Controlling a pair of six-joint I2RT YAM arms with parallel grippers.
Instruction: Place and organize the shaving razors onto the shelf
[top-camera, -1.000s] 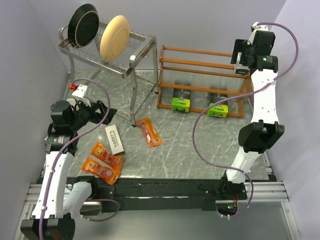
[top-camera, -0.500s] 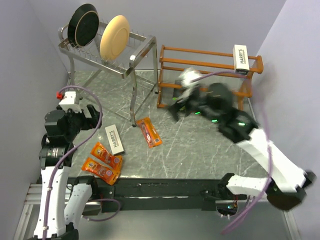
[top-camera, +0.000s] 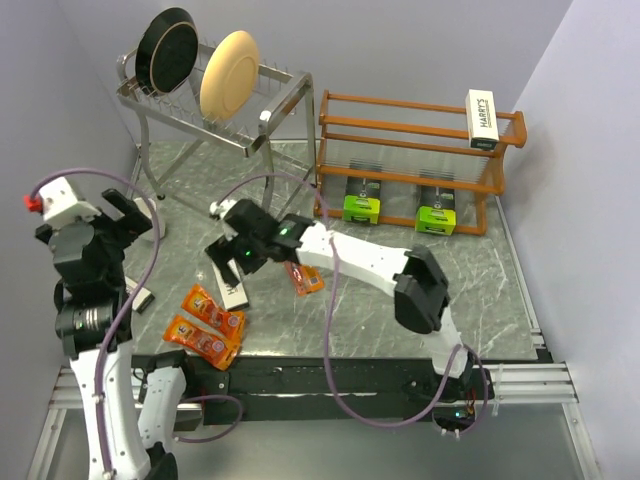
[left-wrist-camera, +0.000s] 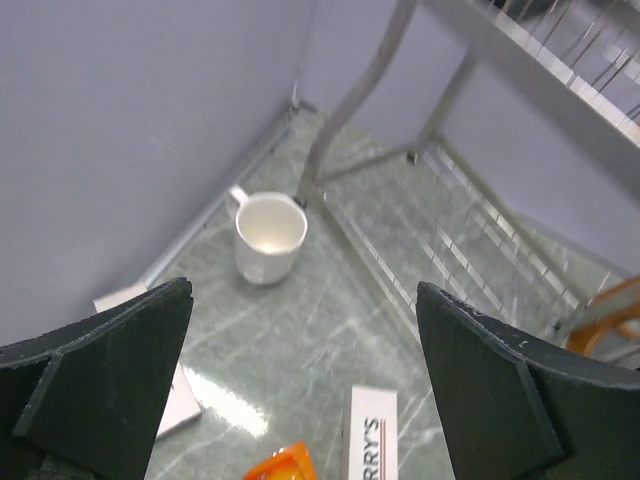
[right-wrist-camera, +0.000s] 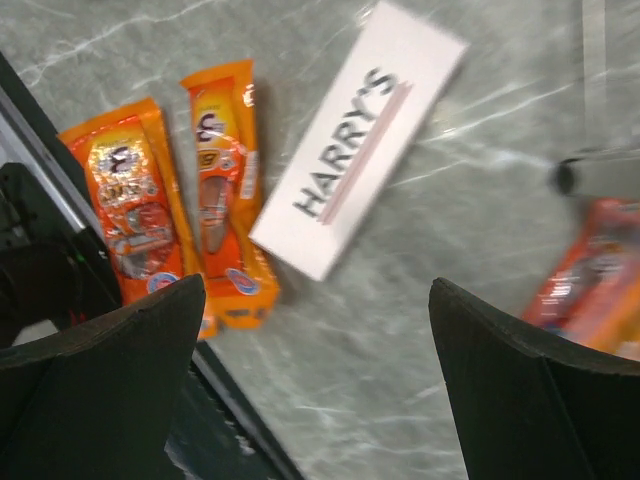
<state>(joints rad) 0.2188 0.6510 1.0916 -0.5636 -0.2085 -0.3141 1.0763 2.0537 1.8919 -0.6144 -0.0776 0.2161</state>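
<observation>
The near end of the HARRY'S box (right-wrist-camera: 308, 232) is facing the gap between the robot's open fingers, so the right gripper goes on lowering until its fingers straddle the box's long sides (right-wrist-camera: 350, 226), and then close.
The orange-brown shelf (top-camera: 400, 150) stands at the back right. One white HARRY'S box (top-camera: 482, 118) lies on its top tier and two black-and-green packs (top-camera: 362, 207) (top-camera: 437, 217) on its lowest tier. On the table lie another HARRY'S box (top-camera: 235, 295) (right-wrist-camera: 355, 140) (left-wrist-camera: 368, 445), two orange packs (top-camera: 205, 325) (right-wrist-camera: 220, 190), a third orange pack (top-camera: 308, 275) (right-wrist-camera: 590, 280) and a further white box (top-camera: 140, 297) (left-wrist-camera: 165, 410) at far left. My right gripper (top-camera: 235, 255) (right-wrist-camera: 318, 285) is open and empty, hovering above the table's HARRY'S box. My left gripper (top-camera: 128, 218) (left-wrist-camera: 302, 288) is open, empty and raised at the left.
A silver dish rack (top-camera: 131, 95) with a black and a cream plate stands at the back left; one leg's foot (right-wrist-camera: 600, 175) is near the right gripper. A white mug (left-wrist-camera: 268, 235) sits by the left wall. The black base rail (top-camera: 330, 375) runs along the near edge.
My right arm left the HARRY'S box on the shelf's top tier and swung left and down over the box on the table. My left arm pulled back left and up.
</observation>
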